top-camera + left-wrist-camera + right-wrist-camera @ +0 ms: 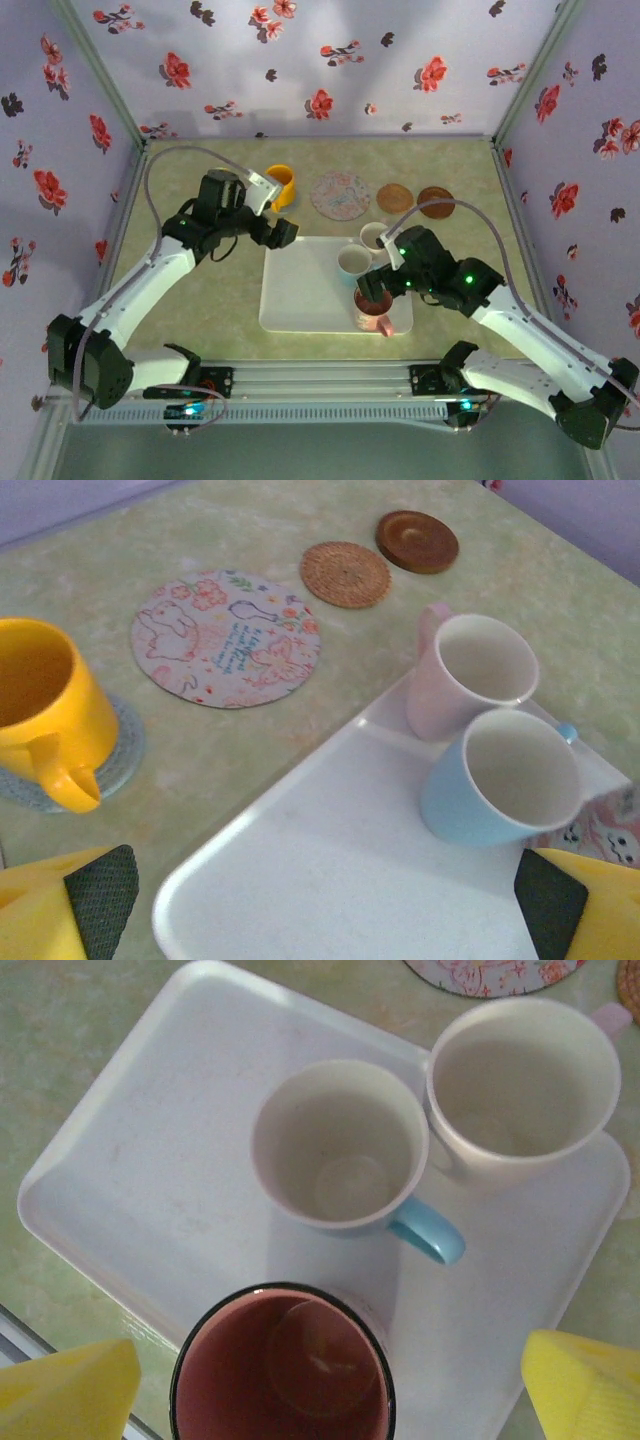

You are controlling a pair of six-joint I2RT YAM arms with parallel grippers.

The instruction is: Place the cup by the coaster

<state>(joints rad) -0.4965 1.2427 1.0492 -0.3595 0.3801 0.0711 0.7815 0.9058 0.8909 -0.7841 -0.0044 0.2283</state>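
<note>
The red-inside mug's handle [386, 327] points away from the blue cup, so the robot's right gripper stays open and keeps moving until its fingers are on both sides of the handle.
Three cups stand on a white tray [300, 295]: a pale pink cup [373, 236], a blue cup [353, 262] and a patterned mug with a red inside [373, 312]. A yellow cup [281, 184] sits on a grey coaster [125, 750] at the back left. In a row to its right lie a floral coaster [340, 195], a woven coaster [395, 197] and a brown wooden coaster [435, 200]. My right gripper [330, 1385] is open, and the red-inside mug [285, 1370] stands below its fingers. My left gripper [325, 905] is open over the tray's [330, 860] left corner, holding nothing.
Floral-papered walls close in the table on three sides. A rail [320, 378] carrying both arm bases runs along the near edge. The blue cup [340, 1145] and pale pink cup [520, 1080] stand touching, just beyond the red-inside mug.
</note>
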